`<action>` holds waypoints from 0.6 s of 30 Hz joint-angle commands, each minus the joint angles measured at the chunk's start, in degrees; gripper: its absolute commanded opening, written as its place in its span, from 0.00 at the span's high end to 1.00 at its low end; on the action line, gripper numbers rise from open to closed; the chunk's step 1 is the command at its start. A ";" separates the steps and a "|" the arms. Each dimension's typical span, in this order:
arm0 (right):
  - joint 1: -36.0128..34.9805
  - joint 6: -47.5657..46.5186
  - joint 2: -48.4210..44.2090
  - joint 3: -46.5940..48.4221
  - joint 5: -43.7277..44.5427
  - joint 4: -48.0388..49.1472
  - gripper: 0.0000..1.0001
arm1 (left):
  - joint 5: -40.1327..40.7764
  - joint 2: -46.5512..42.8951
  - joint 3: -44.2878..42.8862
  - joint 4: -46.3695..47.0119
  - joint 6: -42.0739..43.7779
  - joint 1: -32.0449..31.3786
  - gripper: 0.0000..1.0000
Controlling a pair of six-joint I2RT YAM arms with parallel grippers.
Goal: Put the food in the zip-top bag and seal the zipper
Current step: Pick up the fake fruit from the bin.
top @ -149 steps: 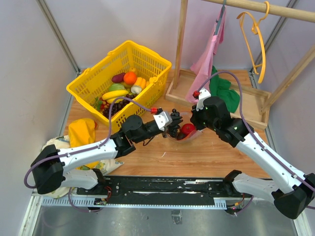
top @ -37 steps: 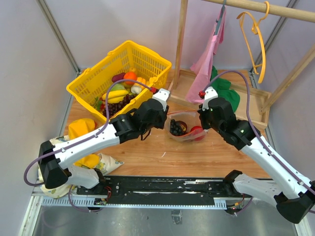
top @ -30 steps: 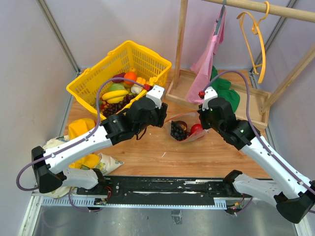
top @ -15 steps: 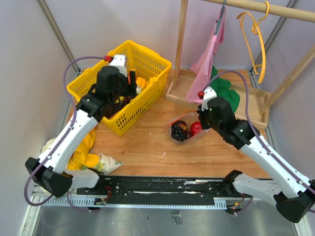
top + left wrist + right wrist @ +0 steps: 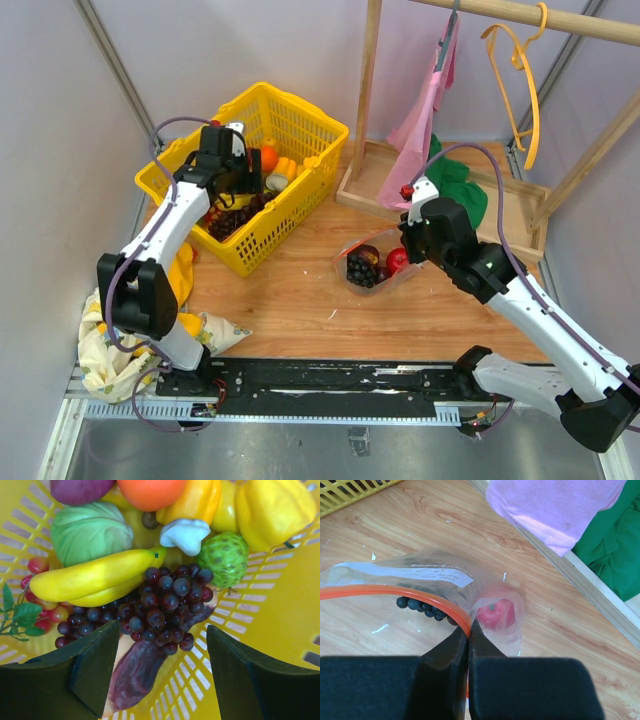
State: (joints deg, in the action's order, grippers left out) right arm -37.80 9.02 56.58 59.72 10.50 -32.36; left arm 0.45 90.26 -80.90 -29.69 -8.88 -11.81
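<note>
The larger bunch will come up by itself when I lift it, because larger dark purple grapes lie on top of smaller ones tucked under the bananas.
My left gripper hangs open over the yellow basket, nothing between its fingers. Below it lies the food: dark purple grapes, yellow bananas, an orange, a yellow-orange pepper, a green piece and a purple piece. The zip-top bag lies on the wood with a red apple and dark grapes inside. My right gripper is shut on the bag's mouth at the red zipper.
A wooden rack stands behind the bag with a pink cloth hanging and a green cloth on its base. An orange hanger hangs at top right. A yellow cloth bundle lies at the left.
My left arm has swung from beside the bag back to the basket, and its jaws have opened wider. The right gripper has kept its hold on the bag's mouth.
</note>
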 commanded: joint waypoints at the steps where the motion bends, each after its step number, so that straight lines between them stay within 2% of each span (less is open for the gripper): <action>1: 0.98 0.91 0.32 0.35 -0.48 1.68 0.99 | -4.28 3.46 1.12 3.23 2.18 0.74 0.26; 13: 0.99 1.00 1.23 0.13 -1.01 2.04 0.99 | -5.61 16.90 -1.23 5.67 4.78 0.74 0.25; 18: 1.03 1.03 1.26 -0.01 -1.01 2.14 0.99 | -8.61 21.20 -0.78 5.65 4.34 0.74 0.28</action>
State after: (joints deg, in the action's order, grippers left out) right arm -37.80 9.23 57.71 59.72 10.00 -31.51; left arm -5.21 109.03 -80.47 -25.12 -5.13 -11.20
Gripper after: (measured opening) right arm 0.011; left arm 0.735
